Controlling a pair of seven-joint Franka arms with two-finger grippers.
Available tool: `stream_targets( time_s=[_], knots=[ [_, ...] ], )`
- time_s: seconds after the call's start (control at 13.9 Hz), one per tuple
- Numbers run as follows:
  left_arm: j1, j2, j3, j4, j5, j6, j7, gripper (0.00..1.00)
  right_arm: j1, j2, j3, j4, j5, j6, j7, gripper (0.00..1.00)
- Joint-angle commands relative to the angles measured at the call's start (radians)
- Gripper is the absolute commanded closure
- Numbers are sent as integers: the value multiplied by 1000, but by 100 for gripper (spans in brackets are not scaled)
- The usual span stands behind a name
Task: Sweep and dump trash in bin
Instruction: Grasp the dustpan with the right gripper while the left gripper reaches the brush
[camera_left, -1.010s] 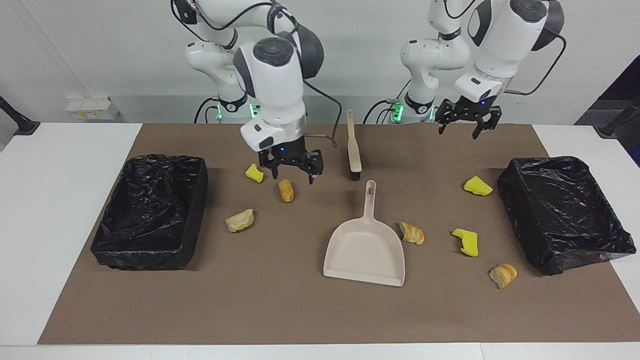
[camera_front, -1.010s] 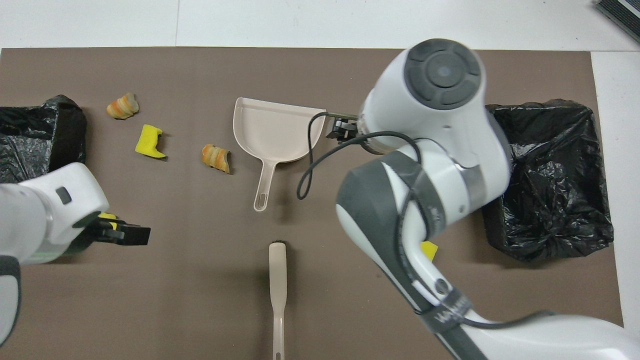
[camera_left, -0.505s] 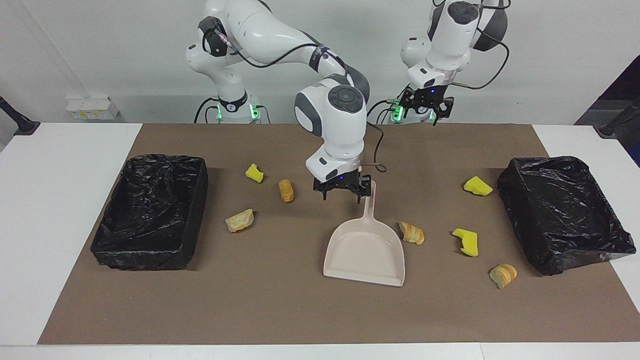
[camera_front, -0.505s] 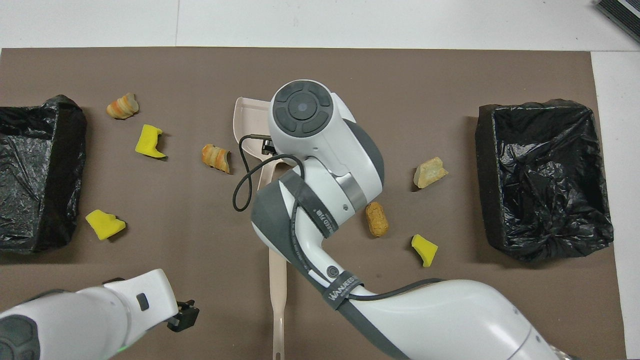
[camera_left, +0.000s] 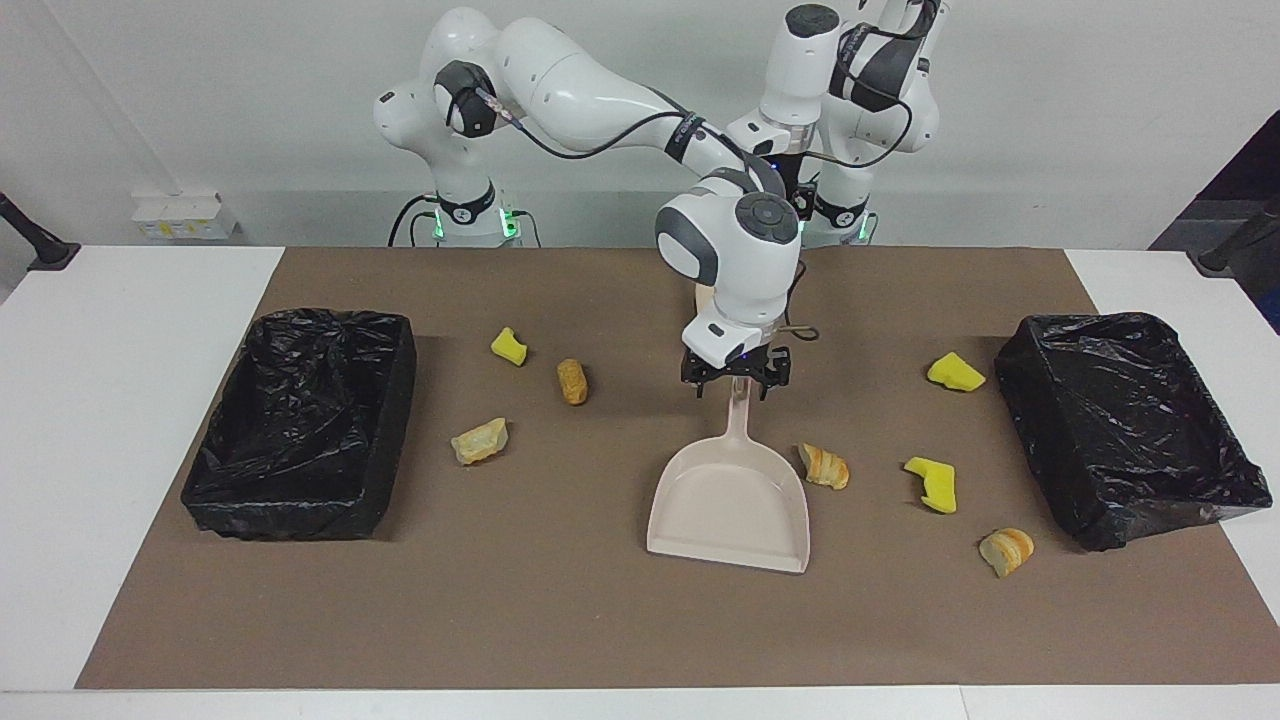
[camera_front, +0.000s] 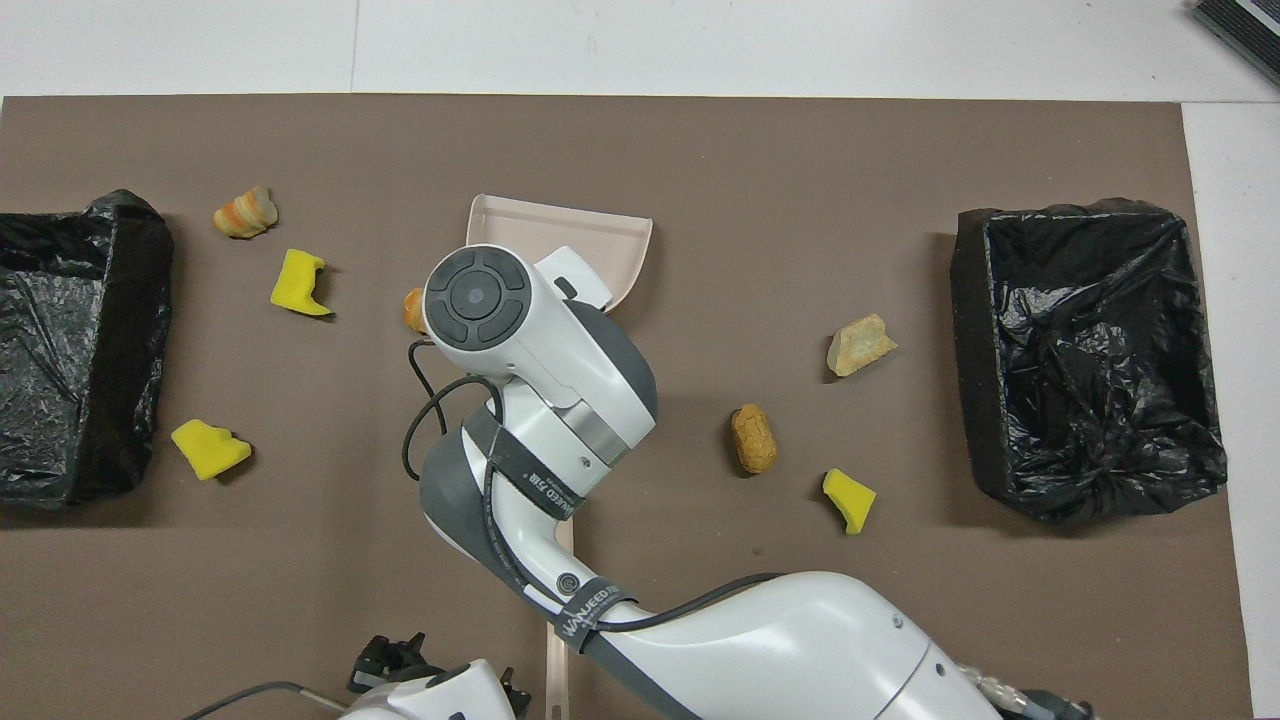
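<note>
The dustpan's opening (camera_left: 727, 557) is aimed past the trash on the left gripper's side (camera_left: 936, 485), so the robot's right gripper should turn the dustpan to that trash before the left gripper sweeps.
Several pieces of trash lie on the brown mat: yellow sponge chunks (camera_left: 509, 346) (camera_left: 955, 372) (camera_left: 931, 484) and bread-like lumps (camera_left: 572, 381) (camera_left: 824, 466) (camera_left: 1006, 551). The beige dustpan (camera_left: 730, 500) lies mid-table, handle toward the robots. My right gripper (camera_left: 736, 385) is low at the handle's end, open, a finger on each side of it. In the overhead view my right arm hides that gripper. My left gripper (camera_front: 425, 658) hangs open close to its base, beside the brush handle (camera_front: 557, 670). The brush's bristles are hidden under my right arm.
Two black-lined bins stand at the table's ends, one (camera_left: 400, 400) at the right arm's end and one (camera_left: 1030, 400) at the left arm's end. A tan lump (camera_left: 479, 441) lies near the first bin. White table borders the mat.
My right arm swung from over the trash at its own end to the dustpan handle and came down. The left arm drew back toward its base, beside the brush handle.
</note>
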Motion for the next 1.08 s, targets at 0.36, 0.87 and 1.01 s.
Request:
stream_targets(
  time_s=[0.36, 0.87, 1.01],
  knots=[
    [-27, 247, -180, -50, -7, 361, -305, 0, 6, 39, 4, 11, -8, 41, 17, 14],
    [-27, 278, -223, -50, -7, 365, -348, 17, 21, 34, 4, -3, -9, 40, 26, 58],
    [-27, 277, -223, -50, -7, 350, -376, 51, 18, 34, 4, -5, -6, 41, 28, 75]
  ],
)
